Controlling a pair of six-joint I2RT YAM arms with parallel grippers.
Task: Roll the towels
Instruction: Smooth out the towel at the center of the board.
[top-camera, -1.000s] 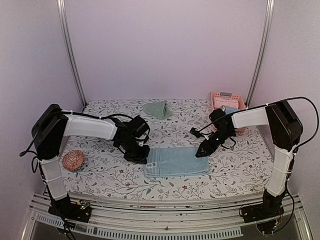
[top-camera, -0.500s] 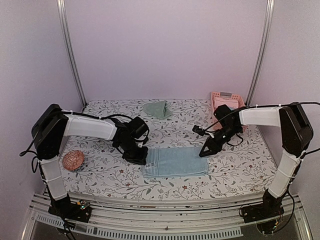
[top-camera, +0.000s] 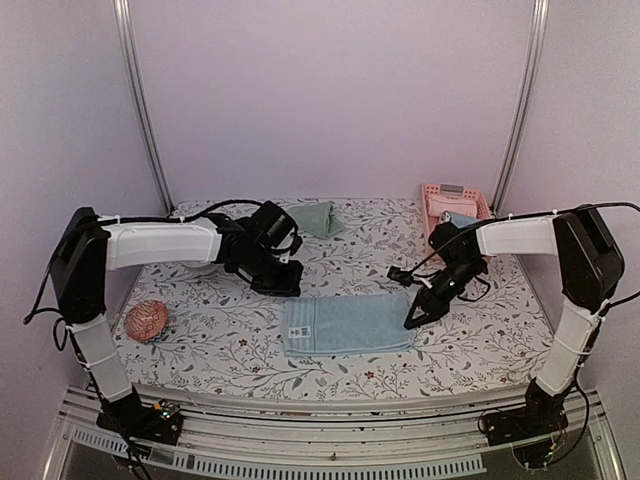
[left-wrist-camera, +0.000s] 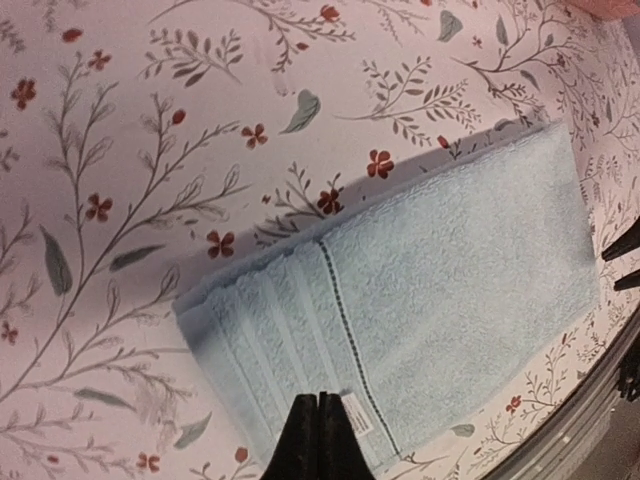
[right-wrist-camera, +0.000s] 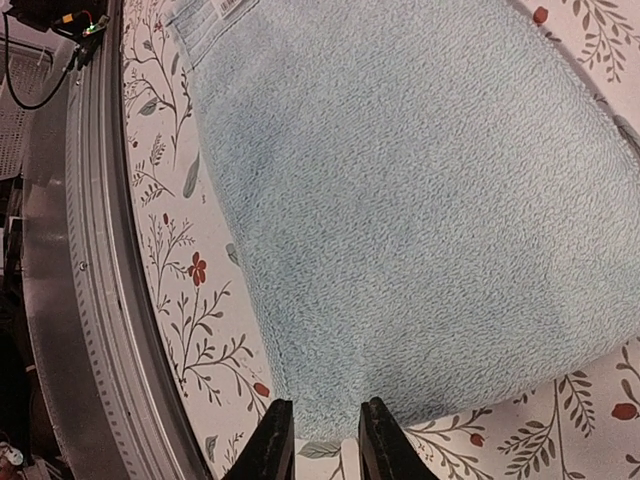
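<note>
The light blue towel's long side (top-camera: 350, 354) is toward the front bar. My right gripper should help turn the towel's plain end (top-camera: 410, 345) to the bar before the towel is rolled.
A light blue towel (top-camera: 345, 325) lies flat near the table's front, and its white label (left-wrist-camera: 362, 425) sits at its left end. My left gripper (top-camera: 283, 282) hangs just behind the towel's left end. In the left wrist view its jaws (left-wrist-camera: 320, 405) are shut with nothing between them, above the towel (left-wrist-camera: 450, 260). My right gripper (top-camera: 415, 316) is at the towel's right edge. It is partly closed, the fingers straddling the towel's (right-wrist-camera: 400, 200) border without touching it. A pale green towel (top-camera: 315, 217) lies bunched at the back.
A pink slatted basket (top-camera: 455, 205) stands at the back right with something blue inside. A pinkish-orange ball (top-camera: 146, 320) rests at the left near the left arm. A metal rail (top-camera: 320, 440) runs along the front edge.
My left gripper has left the towel's left end and lifted back and away. The towel's left end slid slightly left. My right gripper dropped toward the towel's right edge and its jaws narrowed.
</note>
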